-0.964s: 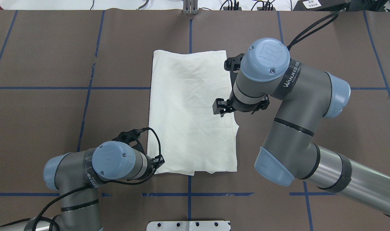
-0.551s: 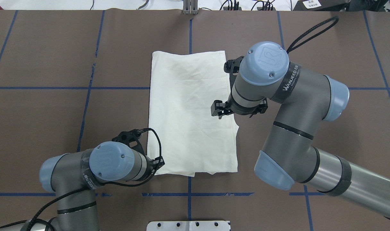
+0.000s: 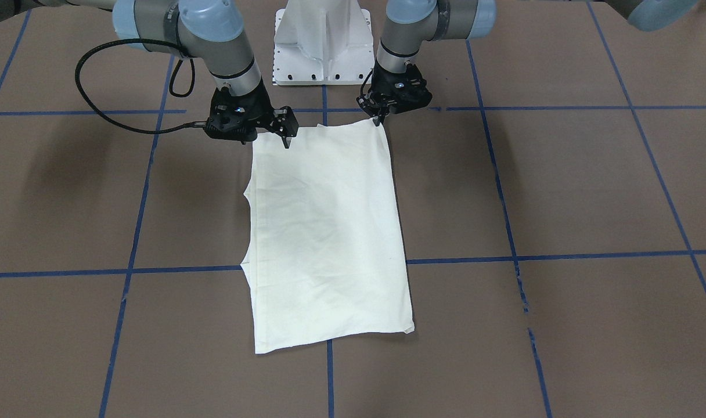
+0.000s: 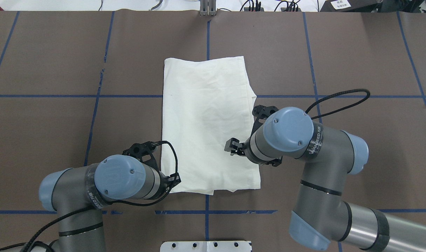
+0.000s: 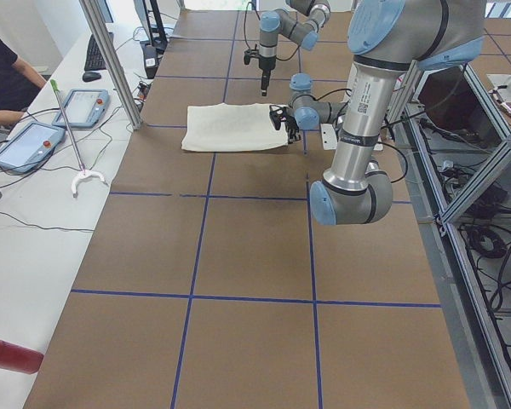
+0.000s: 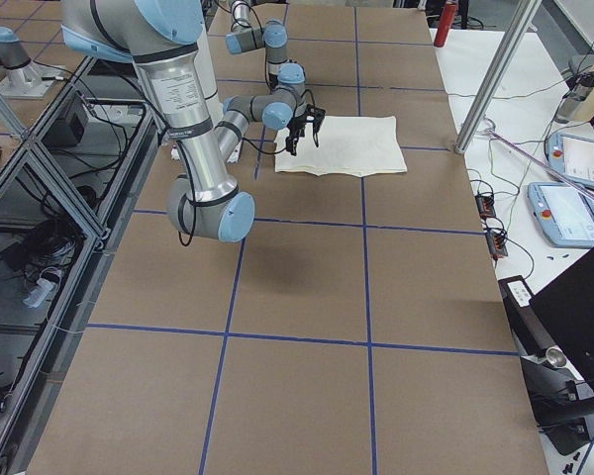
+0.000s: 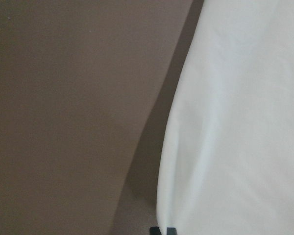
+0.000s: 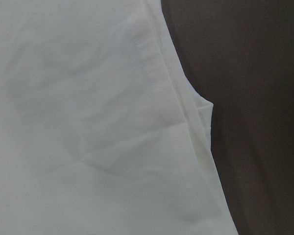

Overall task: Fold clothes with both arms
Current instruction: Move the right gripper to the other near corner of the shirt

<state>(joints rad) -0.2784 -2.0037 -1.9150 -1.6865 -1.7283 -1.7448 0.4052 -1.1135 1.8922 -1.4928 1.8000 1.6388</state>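
Observation:
My right gripper keeps heading to the free near corner until its fingers straddle the layers, because my left gripper pinches one near corner of the shirt (image 3: 380, 128).
The clothes are one cream T-shirt (image 4: 206, 122), folded into a long plain rectangle on the brown table (image 4: 59, 122); no print shows. My left gripper (image 4: 173, 180) is at the shirt's near left corner. Its tips (image 3: 381, 119) are together on the cloth edge, which stays low on the table. The right gripper (image 3: 263, 136) hovers open over the shirt's near right part, one finger (image 4: 233, 145) sticking out past the wrist. The right wrist view is mostly shirt (image 8: 88, 122), with its layered edge and no fingers.
Blue tape lines (image 4: 94, 140) grid the table. The white pedestal base (image 3: 323, 40) stands at the robot's edge. In the exterior left view, a side bench holds pendants (image 5: 25, 145), a hooked pole (image 5: 77, 145) and a person's arm (image 5: 0, 77).
The right arm has drawn back along the shirt's right edge from its middle toward the near right part. The left arm has hardly moved.

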